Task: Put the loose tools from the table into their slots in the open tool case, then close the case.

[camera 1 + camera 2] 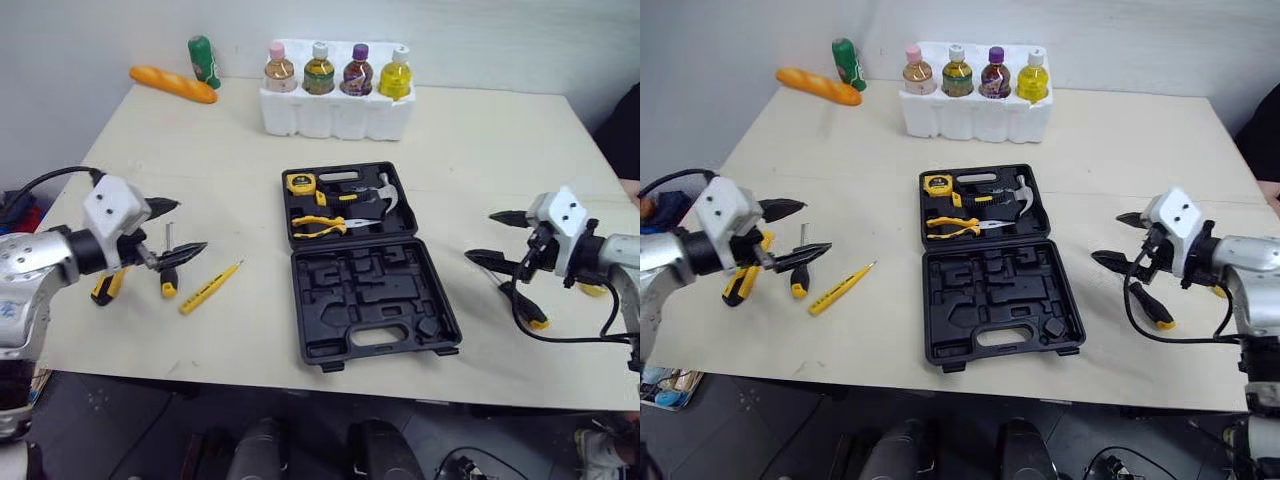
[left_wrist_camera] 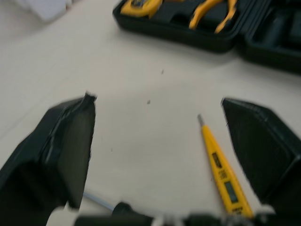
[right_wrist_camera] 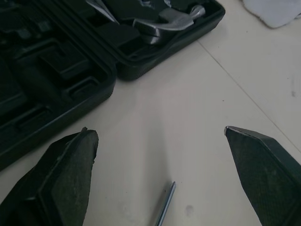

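The near half of the tool case has an empty hollow [image 1: 340, 258] running beside the hinge. I expect the screwdriver [image 1: 169, 279] to lie along the hinge when I lower it in.
The black tool case [image 1: 370, 265] lies open in the middle of the table. Its far half holds a yellow tape measure [image 1: 300, 183], yellow-handled pliers [image 1: 320, 225] and a hammer [image 1: 375, 200]; the near half's slots are bare. Left of the case lie a yellow tester pen [image 1: 210, 287], a small screwdriver [image 1: 168, 270] and a yellow-and-black handled tool [image 1: 105, 285]. My left gripper [image 1: 180, 228] hovers open over the screwdriver, the pen [image 2: 221, 174] lying beside one finger. On the right, my right gripper [image 1: 485, 236] is open above another screwdriver [image 1: 525, 305], whose shaft tip [image 3: 164, 205] shows between the fingers.
A white foam tray [image 1: 335, 115] with several bottles stands at the back. A toy baguette [image 1: 172, 84] and a green bottle [image 1: 203, 60] lie at the back left. A yellow object [image 1: 592, 290] sits partly hidden behind my right wrist. A cable loops under the right arm.
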{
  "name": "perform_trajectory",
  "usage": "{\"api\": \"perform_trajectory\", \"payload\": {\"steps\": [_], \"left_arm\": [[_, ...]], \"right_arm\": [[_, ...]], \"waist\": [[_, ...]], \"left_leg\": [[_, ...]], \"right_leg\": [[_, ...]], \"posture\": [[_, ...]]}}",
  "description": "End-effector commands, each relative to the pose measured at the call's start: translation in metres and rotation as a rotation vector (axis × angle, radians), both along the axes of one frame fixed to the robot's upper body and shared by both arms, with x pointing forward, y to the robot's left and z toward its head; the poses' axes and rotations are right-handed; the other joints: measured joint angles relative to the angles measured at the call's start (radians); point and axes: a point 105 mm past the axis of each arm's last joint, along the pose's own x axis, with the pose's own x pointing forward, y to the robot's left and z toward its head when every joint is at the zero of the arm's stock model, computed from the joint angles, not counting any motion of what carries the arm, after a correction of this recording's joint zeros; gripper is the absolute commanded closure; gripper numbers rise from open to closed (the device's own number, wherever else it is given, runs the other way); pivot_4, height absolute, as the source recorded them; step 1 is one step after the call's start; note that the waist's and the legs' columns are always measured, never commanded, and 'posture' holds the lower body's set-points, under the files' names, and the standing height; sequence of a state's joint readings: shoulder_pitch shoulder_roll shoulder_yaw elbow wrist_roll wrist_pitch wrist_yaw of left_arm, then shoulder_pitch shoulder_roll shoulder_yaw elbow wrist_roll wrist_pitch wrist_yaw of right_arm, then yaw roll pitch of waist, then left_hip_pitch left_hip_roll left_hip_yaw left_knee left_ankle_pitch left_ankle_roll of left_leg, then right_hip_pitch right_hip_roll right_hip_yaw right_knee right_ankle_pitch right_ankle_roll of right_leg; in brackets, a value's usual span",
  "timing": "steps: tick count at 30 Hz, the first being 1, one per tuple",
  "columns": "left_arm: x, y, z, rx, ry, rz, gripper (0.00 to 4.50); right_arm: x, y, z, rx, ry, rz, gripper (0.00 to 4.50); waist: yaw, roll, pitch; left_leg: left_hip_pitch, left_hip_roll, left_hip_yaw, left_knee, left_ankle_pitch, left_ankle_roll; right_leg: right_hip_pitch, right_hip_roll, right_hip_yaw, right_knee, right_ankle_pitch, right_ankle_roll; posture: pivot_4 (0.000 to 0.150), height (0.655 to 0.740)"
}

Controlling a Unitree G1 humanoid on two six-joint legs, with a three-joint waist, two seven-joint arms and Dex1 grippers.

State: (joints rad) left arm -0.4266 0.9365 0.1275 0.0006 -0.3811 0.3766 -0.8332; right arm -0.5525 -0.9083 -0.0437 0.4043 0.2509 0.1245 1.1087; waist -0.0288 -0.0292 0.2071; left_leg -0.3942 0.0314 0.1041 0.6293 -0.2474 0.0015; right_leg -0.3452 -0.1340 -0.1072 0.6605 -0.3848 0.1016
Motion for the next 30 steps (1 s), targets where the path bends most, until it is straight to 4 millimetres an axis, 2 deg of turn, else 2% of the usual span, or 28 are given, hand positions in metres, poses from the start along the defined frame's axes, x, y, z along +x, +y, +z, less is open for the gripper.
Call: {"api": "perform_trajectory", "payload": {"steps": [1,2,3,4,10,11,12,15,21,25,27,30], "left_arm": [[0.011,-0.017,-0.007,0.014,0.035,-0.005,0.02],[0.013,-0.020,-0.010,0.017,0.036,-0.003,0.02],[0.015,-0.026,-0.015,0.029,0.043,-0.026,0.55],[0.015,-0.030,-0.019,0.038,0.047,-0.043,0.83],[0.025,-0.071,-0.028,0.022,0.042,-0.087,3.73],[0.025,-0.078,-0.031,0.016,0.053,-0.101,4.19],[0.026,-0.082,-0.035,0.016,0.071,-0.102,4.48],[0.026,-0.087,-0.049,0.045,0.118,-0.095,4.48],[0.024,-0.097,-0.063,0.072,0.190,-0.129,4.48],[0.026,-0.116,-0.065,0.083,0.188,-0.169,4.48],[0.025,-0.118,-0.067,0.101,0.198,-0.178,4.48],[0.036,-0.115,-0.069,0.098,0.181,-0.131,4.48]], "right_arm": [[0.009,0.003,0.003,-0.030,-0.030,0.021,0.00],[0.012,0.003,0.002,-0.031,-0.032,0.016,0.00],[0.015,0.003,0.000,-0.055,-0.040,0.018,0.55],[0.017,0.003,-0.001,-0.072,-0.044,0.021,0.86],[0.034,0.013,-0.015,-0.191,-0.078,0.044,4.08],[0.037,0.017,-0.015,-0.177,-0.084,0.046,4.49],[0.039,0.022,-0.016,-0.161,-0.085,0.058,4.50],[0.045,0.033,-0.019,-0.171,-0.103,0.079,4.50],[0.052,0.051,-0.025,-0.215,-0.116,0.126,4.50],[0.051,0.063,-0.028,-0.216,-0.121,0.172,4.50],[0.051,0.064,-0.028,-0.210,-0.121,0.177,4.50],[0.048,0.071,-0.029,-0.195,-0.116,0.202,4.50]], "waist": [[0.001,0.000,0.000],[0.001,0.000,0.000],[0.001,0.000,0.000],[0.001,0.000,0.000],[0.001,0.000,0.000],[0.001,0.000,0.000],[0.000,0.000,0.000],[-0.003,0.000,0.000],[-0.001,0.000,0.000],[0.001,0.000,0.000],[0.001,0.000,0.000],[0.000,0.000,0.000]], "left_leg": [[-0.001,0.000,0.000,0.001,0.000,0.000],[-0.003,0.000,0.000,0.002,0.000,0.001],[-0.005,0.000,0.000,0.002,0.000,0.001],[-0.009,0.000,0.000,0.004,0.000,0.001],[-0.012,0.000,0.001,0.008,0.000,0.001],[-0.012,0.001,0.001,0.009,0.000,0.001],[-0.012,0.001,0.001,0.009,0.000,0.001],[-0.012,0.001,0.001,0.008,0.000,0.001],[-0.012,0.001,0.001,0.009,0.000,0.001],[-0.013,0.001,0.000,0.010,0.000,0.001],[-0.013,0.001,0.000,0.010,0.000,0.001],[-0.013,0.001,0.000,0.010,0.000,0.001]], "right_leg": [[-0.001,0.000,0.000,-0.001,0.000,0.000],[-0.002,0.000,0.000,0.000,0.000,0.000],[-0.004,0.000,0.000,0.000,0.000,0.001],[-0.007,0.000,0.000,0.001,0.001,0.001],[-0.011,0.002,-0.002,0.004,0.001,0.002],[-0.011,0.001,-0.002,0.004,0.001,0.002],[-0.011,0.001,-0.001,0.004,0.001,0.002],[-0.011,0.002,-0.001,0.004,0.001,0.002],[-0.011,0.002,-0.001,0.004,0.001,0.002],[-0.010,0.002,0.000,0.004,0.001,0.002],[-0.010,0.002,0.000,0.004,0.001,0.002],[-0.010,0.002,-0.001,0.004,0.001,0.002]], "posture": [[0.150,0.7400],[0.150,0.7400],[0.150,0.7400],[0.150,0.7400],[0.150,0.7400],[0.150,0.7400],[0.150,0.7400],[0.150,0.7400],[0.150,0.7400],[0.150,0.7400],[0.150,0.7400],[0.150,0.7400]]}}
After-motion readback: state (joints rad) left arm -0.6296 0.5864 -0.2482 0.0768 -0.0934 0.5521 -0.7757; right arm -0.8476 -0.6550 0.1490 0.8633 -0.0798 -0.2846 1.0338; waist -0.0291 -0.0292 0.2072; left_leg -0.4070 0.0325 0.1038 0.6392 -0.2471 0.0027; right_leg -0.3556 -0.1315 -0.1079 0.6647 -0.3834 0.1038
